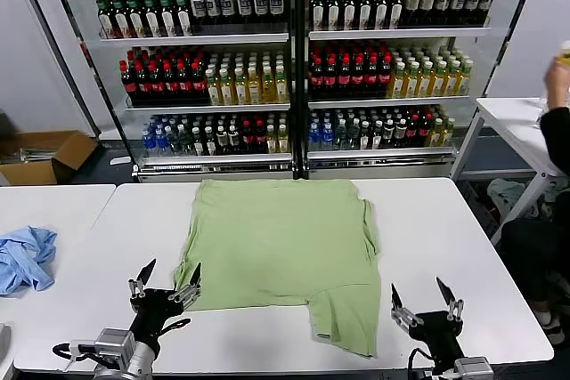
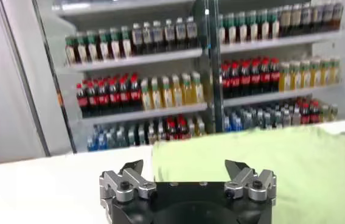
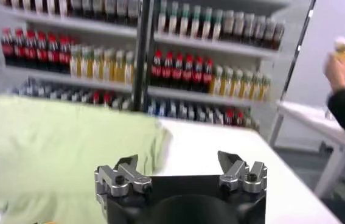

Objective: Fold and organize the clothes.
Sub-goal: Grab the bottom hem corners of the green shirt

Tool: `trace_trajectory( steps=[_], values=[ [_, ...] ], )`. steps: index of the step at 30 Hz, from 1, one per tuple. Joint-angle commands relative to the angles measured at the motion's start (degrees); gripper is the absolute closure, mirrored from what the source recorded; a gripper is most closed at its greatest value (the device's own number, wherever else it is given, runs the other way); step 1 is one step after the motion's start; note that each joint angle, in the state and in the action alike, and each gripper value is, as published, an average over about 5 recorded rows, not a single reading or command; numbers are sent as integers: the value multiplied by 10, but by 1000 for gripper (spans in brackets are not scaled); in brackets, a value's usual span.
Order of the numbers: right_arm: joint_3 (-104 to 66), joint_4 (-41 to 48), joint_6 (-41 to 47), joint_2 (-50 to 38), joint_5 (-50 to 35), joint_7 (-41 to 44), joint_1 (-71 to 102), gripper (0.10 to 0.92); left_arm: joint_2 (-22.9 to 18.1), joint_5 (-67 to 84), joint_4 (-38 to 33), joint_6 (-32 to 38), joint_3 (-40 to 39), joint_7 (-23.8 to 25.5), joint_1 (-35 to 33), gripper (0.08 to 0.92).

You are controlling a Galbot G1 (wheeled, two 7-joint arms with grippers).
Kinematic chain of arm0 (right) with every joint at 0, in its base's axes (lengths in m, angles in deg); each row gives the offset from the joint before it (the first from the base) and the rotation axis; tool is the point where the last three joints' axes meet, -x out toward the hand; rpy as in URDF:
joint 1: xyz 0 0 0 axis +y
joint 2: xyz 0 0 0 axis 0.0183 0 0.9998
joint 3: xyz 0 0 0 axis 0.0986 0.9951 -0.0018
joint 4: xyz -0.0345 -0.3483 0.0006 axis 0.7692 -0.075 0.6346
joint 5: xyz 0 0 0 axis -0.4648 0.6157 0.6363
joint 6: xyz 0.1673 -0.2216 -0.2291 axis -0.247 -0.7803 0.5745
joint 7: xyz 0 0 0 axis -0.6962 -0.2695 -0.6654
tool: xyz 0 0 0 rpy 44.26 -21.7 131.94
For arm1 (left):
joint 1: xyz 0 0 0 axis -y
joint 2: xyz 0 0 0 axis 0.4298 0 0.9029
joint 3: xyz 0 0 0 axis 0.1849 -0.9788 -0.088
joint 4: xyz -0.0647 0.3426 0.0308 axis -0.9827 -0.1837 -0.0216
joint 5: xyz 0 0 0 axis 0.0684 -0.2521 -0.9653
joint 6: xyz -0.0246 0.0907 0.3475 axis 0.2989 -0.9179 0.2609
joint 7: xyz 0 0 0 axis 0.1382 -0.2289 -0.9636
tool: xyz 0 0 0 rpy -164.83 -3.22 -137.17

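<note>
I should move my right gripper next to the sleeve's near corner (image 1: 370, 349) and close it there, because the front sleeve (image 1: 350, 313) lies flat and free beside my open fingers.
The light green shirt (image 1: 278, 246) lies spread flat on the white table (image 1: 454, 246), partly folded, with one sleeve part hanging toward the front edge at the right. No buttons or printed patch show. My left gripper (image 1: 169, 275) is open and empty at the shirt's near left corner, its right finger at the cloth edge. In the left wrist view the gripper (image 2: 184, 170) faces the shirt (image 2: 269, 164). My right gripper (image 1: 425, 295) is open and empty above bare table right of the front sleeve. In the right wrist view the gripper (image 3: 178, 163) has the shirt (image 3: 56, 140) off to one side.
A light blue garment (image 1: 25, 257) lies on a second white table at the left. Drink coolers (image 1: 294, 60) full of bottles stand behind the table. A cardboard box (image 1: 40, 156) sits on the floor at far left. A person (image 1: 552, 140) sits by a table at the right.
</note>
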Motion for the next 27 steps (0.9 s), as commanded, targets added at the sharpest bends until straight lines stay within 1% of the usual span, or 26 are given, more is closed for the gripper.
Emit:
trace_trajectory(
  steps=[1,10,15,19,21,23,25,27],
  values=[
    [12,4,41,1,6,-6,16,203,25,26,46,-52,-6,-12,13,177],
    [59,20,54,-1,-2,-3,5,203,32,24,135,-52,-39,-24,53,177],
    [93,30,56,-2,-2,9,-7,203,31,26,154,-52,-39,-25,57,177],
    [114,56,59,2,-6,16,-30,207,28,26,162,-52,-38,-28,59,177],
    [124,69,61,4,-9,18,-38,232,26,25,167,-52,-37,-32,59,179],
    [132,77,63,6,-12,17,-41,284,24,23,171,-52,-37,-36,59,189],
    [137,83,64,6,-18,14,-41,335,22,22,173,-52,-38,-37,57,224],
    [139,87,66,7,-30,11,-39,396,20,24,171,-52,-39,-36,55,282]
  ],
)
